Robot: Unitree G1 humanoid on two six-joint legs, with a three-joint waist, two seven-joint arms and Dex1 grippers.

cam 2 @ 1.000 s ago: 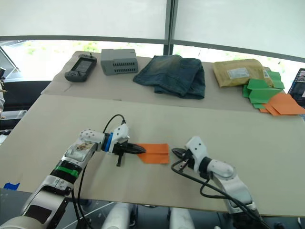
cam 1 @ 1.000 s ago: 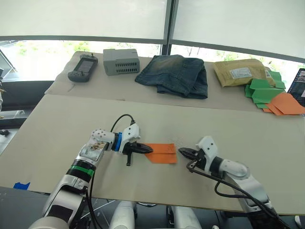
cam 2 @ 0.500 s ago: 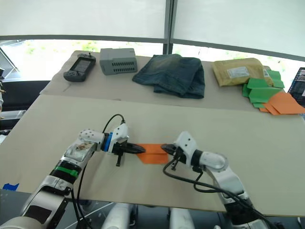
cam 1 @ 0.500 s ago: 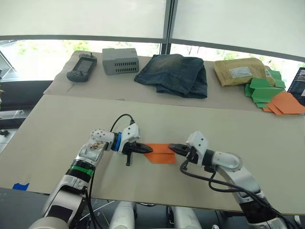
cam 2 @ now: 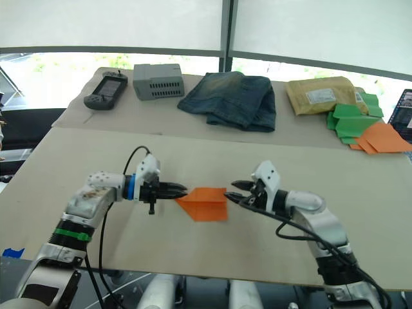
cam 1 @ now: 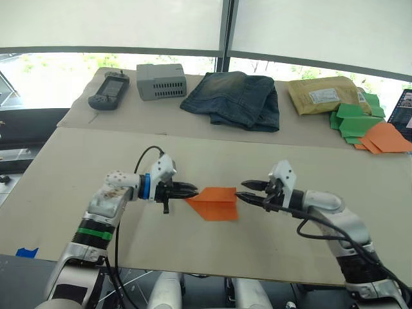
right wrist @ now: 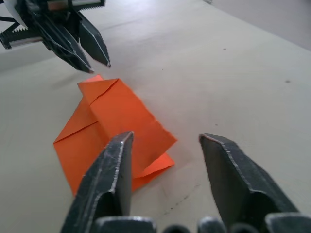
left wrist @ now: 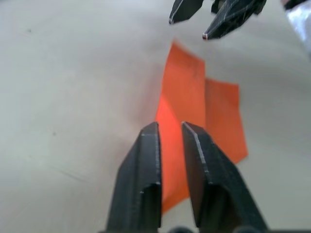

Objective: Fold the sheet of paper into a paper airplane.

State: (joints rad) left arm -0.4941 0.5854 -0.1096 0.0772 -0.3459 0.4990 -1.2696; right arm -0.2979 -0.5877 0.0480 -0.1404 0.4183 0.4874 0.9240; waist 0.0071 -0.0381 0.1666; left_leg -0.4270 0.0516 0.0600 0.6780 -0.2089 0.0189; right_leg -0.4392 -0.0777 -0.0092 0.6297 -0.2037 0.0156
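The sheet of paper (cam 1: 215, 205) will spread its wings around the middle when the robot lifts it, because the folded layers gape apart (right wrist: 156, 165) at the paper's back edge.
The sheet of paper (cam 1: 214, 203) is bright orange and folded into a pointed wedge. It lies on the beige table (cam 1: 96, 161) near the front middle, its tip pointing toward the left arm. My left gripper (cam 1: 192, 190) hovers at that tip, its fingers (left wrist: 146, 165) a narrow gap apart and holding nothing. My right gripper (cam 1: 241, 190) faces it from the paper's other end, half open and empty, with the paper (right wrist: 116, 121) just beyond its fingertips. The two grippers point at each other across the paper.
Along the back of the table sit a black handheld device (cam 1: 107, 91), a grey box (cam 1: 162, 82), folded jeans (cam 1: 235, 100) and a tan envelope (cam 1: 322, 96). Green paper pieces (cam 1: 354, 122) and orange folded pieces (cam 1: 385, 138) lie at the far right.
Both grippers were shut and are now open. The left drew back from the paper's edge; the right came to the paper, then backed off. The paper now shows a pointed left tip.
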